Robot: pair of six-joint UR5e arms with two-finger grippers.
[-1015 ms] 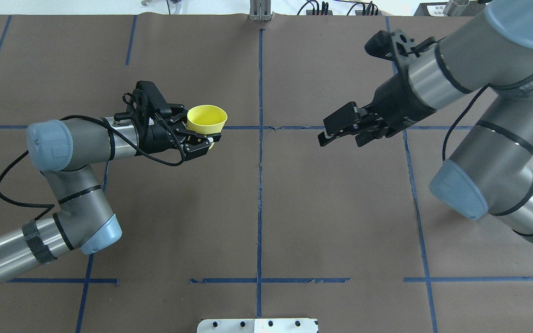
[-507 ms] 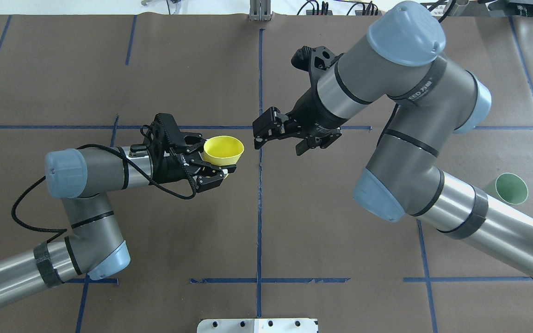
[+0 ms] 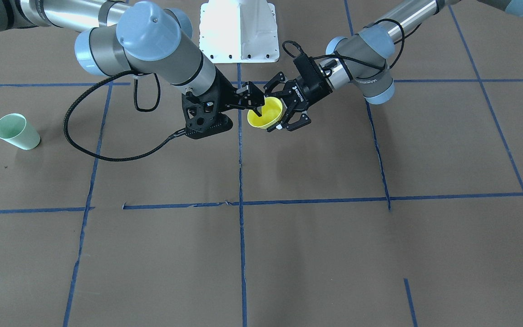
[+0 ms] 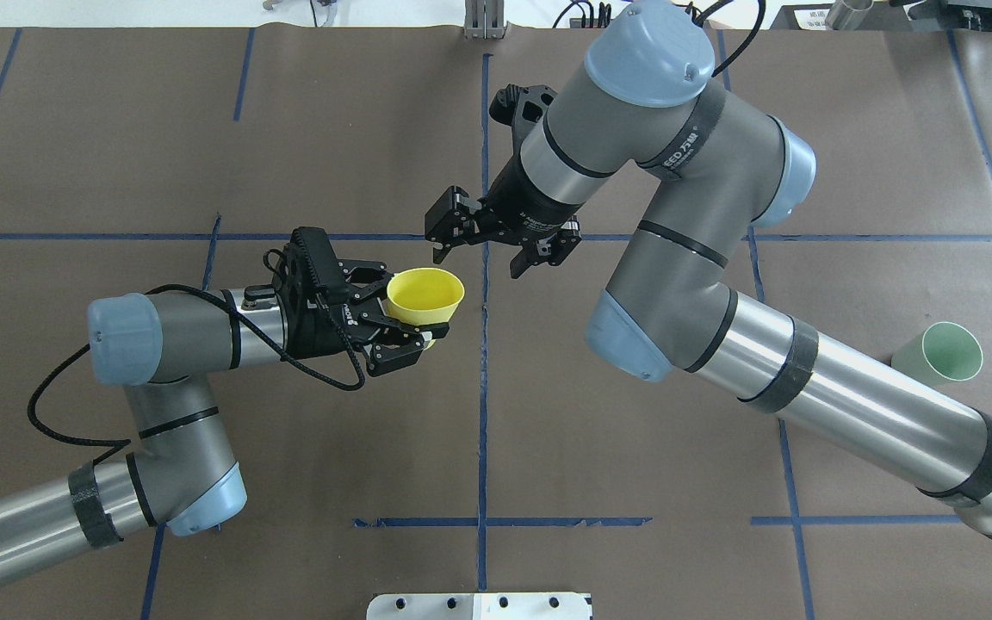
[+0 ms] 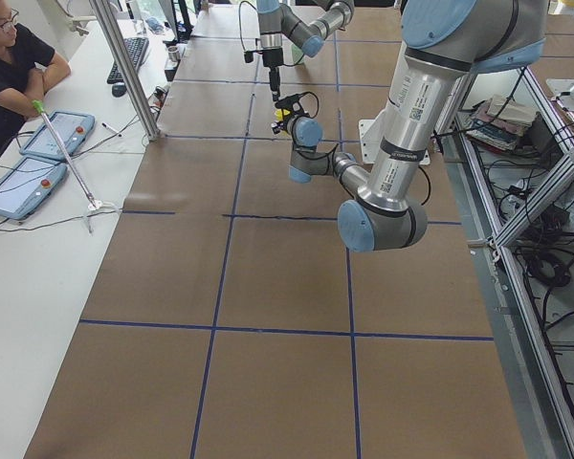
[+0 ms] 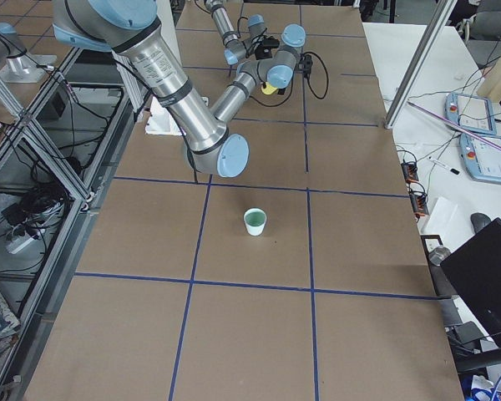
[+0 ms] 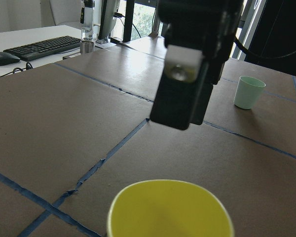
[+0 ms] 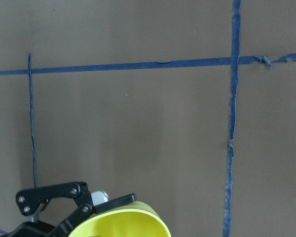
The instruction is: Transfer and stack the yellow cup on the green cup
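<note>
The green cup's opening (image 3: 11, 126) is facing up. The yellow cup (image 3: 266, 113) will go down inside and its yellow rim will stay sticking out when I lower it.
My left gripper (image 4: 406, 314) is shut on the yellow cup (image 4: 424, 295) and holds it tilted above the table, just left of the centre tape line. The cup also shows in the front view (image 3: 266, 113) and at the bottom of both wrist views (image 7: 170, 210) (image 8: 121, 222). My right gripper (image 4: 483, 245) is open and empty, hovering just beyond the cup's rim; one of its fingers (image 7: 187, 74) hangs close behind the cup. The green cup (image 4: 944, 351) stands upright alone far to the right, also in the front view (image 3: 16, 131) and the right side view (image 6: 255, 221).
Blue tape lines divide the brown table cover. The white base plate (image 4: 479, 605) sits at the near edge. My right arm's long forearm (image 4: 849, 405) stretches between the centre and the green cup. An operator (image 5: 10, 67) sits at a side desk with tablets.
My right arm swung left and its open gripper came up close to the yellow cup. My left gripper carried the cup right toward the centre line. The green cup came into view.
</note>
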